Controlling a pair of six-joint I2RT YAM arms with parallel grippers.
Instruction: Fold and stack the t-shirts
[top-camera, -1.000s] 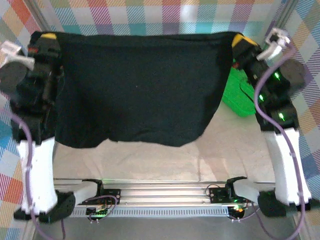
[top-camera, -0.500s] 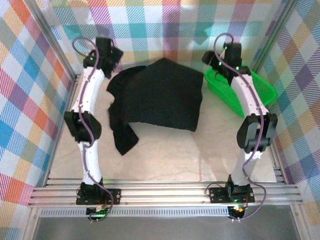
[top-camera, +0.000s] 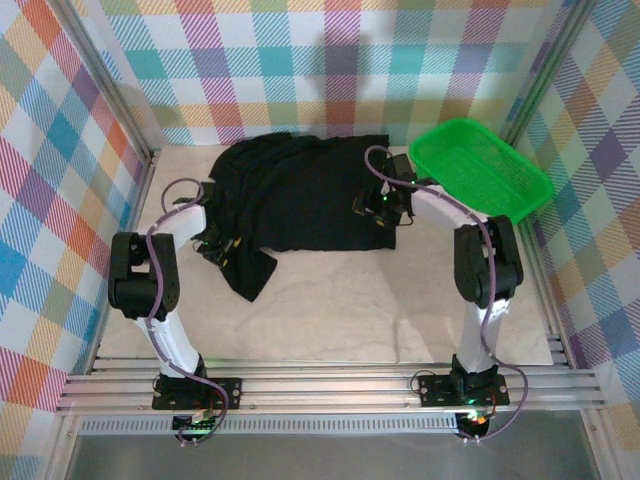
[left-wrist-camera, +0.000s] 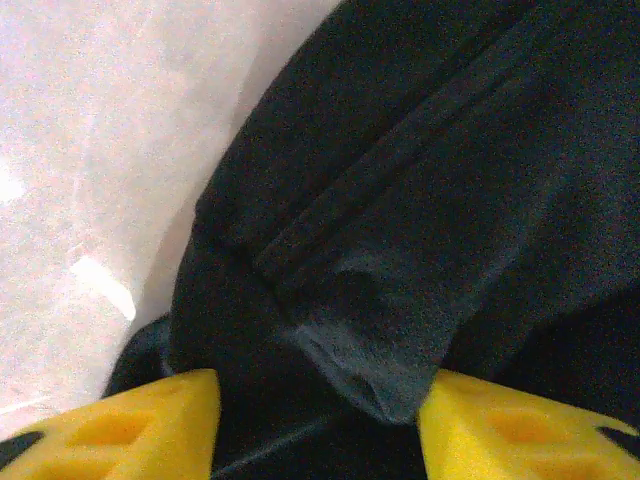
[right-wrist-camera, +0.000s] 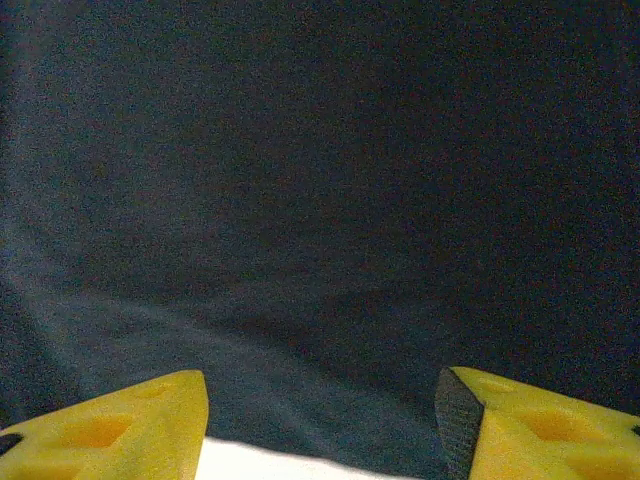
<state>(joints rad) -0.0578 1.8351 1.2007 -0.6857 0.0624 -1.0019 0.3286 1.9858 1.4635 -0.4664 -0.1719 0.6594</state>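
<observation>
The t-shirt's front sleeve is bunched up into a raised fold at the t-shirt's shoulder (left-wrist-camera: 375, 340), so next my left gripper grabs the sleeve's cuff corner (top-camera: 250, 296) and pulls it flat before folding.
A black t-shirt (top-camera: 310, 195) lies spread on the table at the back centre, with one sleeve (top-camera: 248, 275) trailing toward the front left. My left gripper (top-camera: 213, 247) sits low on the shirt's left edge. In the left wrist view it (left-wrist-camera: 318, 420) is open, its yellow fingertips (left-wrist-camera: 150, 425) standing either side of a raised fold of cloth (left-wrist-camera: 390, 350). My right gripper (top-camera: 385, 208) rests at the shirt's right edge. The right wrist view shows it (right-wrist-camera: 320, 420) open just above flat black cloth (right-wrist-camera: 320, 150), near the hem.
A green mesh basket (top-camera: 480, 165) stands at the back right, close to the right arm. Checked walls enclose the pale table (top-camera: 330, 310) on three sides. A metal rail (top-camera: 330, 385) carrying the arm bases runs along the front.
A second ago the shirt hung stretched between both shut grippers. It has since dropped onto the table, both grippers have opened, and both arms have come down onto its left and right edges.
</observation>
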